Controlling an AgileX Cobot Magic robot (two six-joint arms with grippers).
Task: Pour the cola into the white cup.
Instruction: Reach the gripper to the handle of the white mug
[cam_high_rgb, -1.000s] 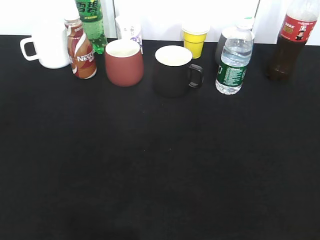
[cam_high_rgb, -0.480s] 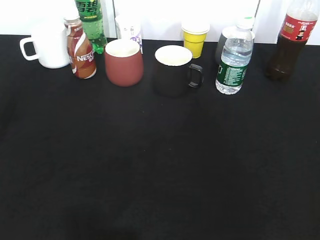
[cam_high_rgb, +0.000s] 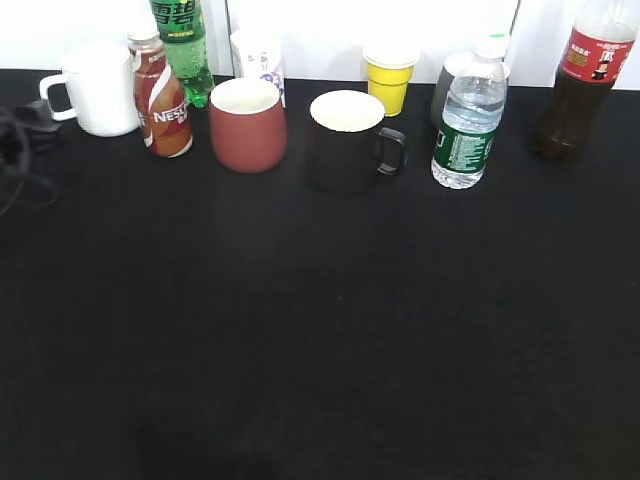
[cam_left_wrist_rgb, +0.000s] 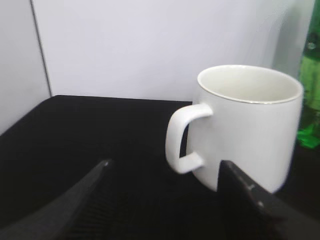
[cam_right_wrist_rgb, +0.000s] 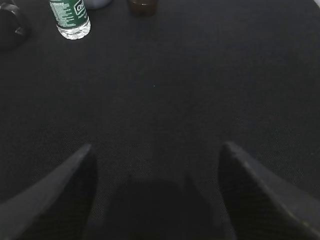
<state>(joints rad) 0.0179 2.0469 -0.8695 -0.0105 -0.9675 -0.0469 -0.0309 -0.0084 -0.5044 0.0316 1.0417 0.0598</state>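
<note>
The cola (cam_high_rgb: 566, 118) bottle is clear above its red label, so the cola will run out in a thin stream when I tip it past level.
The white cup (cam_high_rgb: 100, 90) stands at the back left, its loop handle pointing left. In the left wrist view the white cup (cam_left_wrist_rgb: 250, 125) is close ahead, with its handle just beyond my open, empty left gripper (cam_left_wrist_rgb: 164, 165). That gripper shows dimly at the left edge of the exterior view (cam_high_rgb: 28, 125), beside the handle. The cola bottle (cam_high_rgb: 580, 90), dark brown with a red label, stands at the back right. Only its base (cam_right_wrist_rgb: 142, 6) shows in the right wrist view. My right gripper (cam_right_wrist_rgb: 157, 147) is open and empty over bare cloth, well short of the cola.
Along the back of the black table (cam_high_rgb: 320, 330) stand a Nestle bottle (cam_high_rgb: 163, 105), a green soda bottle (cam_high_rgb: 183, 45), a paper cup (cam_high_rgb: 258, 55), a maroon cup (cam_high_rgb: 247, 125), a black mug (cam_high_rgb: 345, 140), a yellow cup (cam_high_rgb: 389, 78) and a water bottle (cam_high_rgb: 468, 120).
My left gripper has come into the exterior view from the left edge, up beside the white cup's handle. Nothing else has moved.
</note>
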